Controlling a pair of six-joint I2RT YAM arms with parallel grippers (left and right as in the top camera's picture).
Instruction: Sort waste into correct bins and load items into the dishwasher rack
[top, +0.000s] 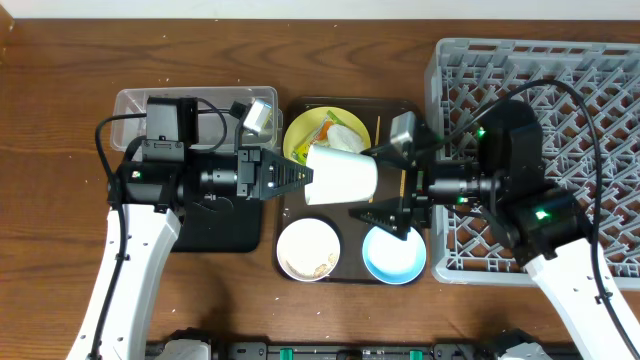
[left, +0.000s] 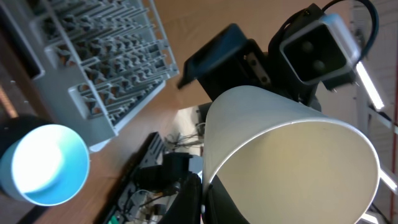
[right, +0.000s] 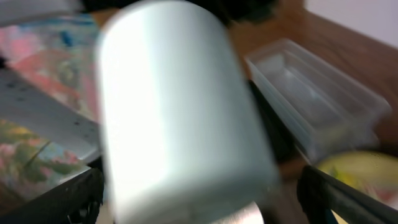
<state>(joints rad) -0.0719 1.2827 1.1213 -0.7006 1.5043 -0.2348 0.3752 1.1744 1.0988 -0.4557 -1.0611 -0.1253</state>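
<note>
My left gripper holds the small white cup by its rim (top: 314, 177), far from the grey rack. My right gripper should therefore grasp the cup's base (top: 371, 180) and load it.
The small white cup (top: 340, 175) hangs sideways in the air above the brown serving tray. My left gripper (top: 305, 178) is shut on its rim; the left wrist view shows the cup (left: 292, 155) large, with one finger (left: 202, 199) inside the mouth. My right gripper (top: 388, 182) is open, with a finger on each side of the cup's base. In the right wrist view the blurred cup (right: 180, 112) sits between the spread fingers (right: 205, 199). The yellow plate (top: 312, 128) carries the wrapper (top: 325, 128) and tissue (top: 347, 137). The white bowl (top: 307, 250) and light blue bowl (top: 392, 255) sit below.
The brown serving tray (top: 345, 274) lies between the arms. The clear tub (top: 135, 105) and black tray (top: 215, 228) are under the left arm. The grey rack (top: 560, 90) is on the right, partly under the right arm. A chopstick (top: 378, 125) lies by the plate.
</note>
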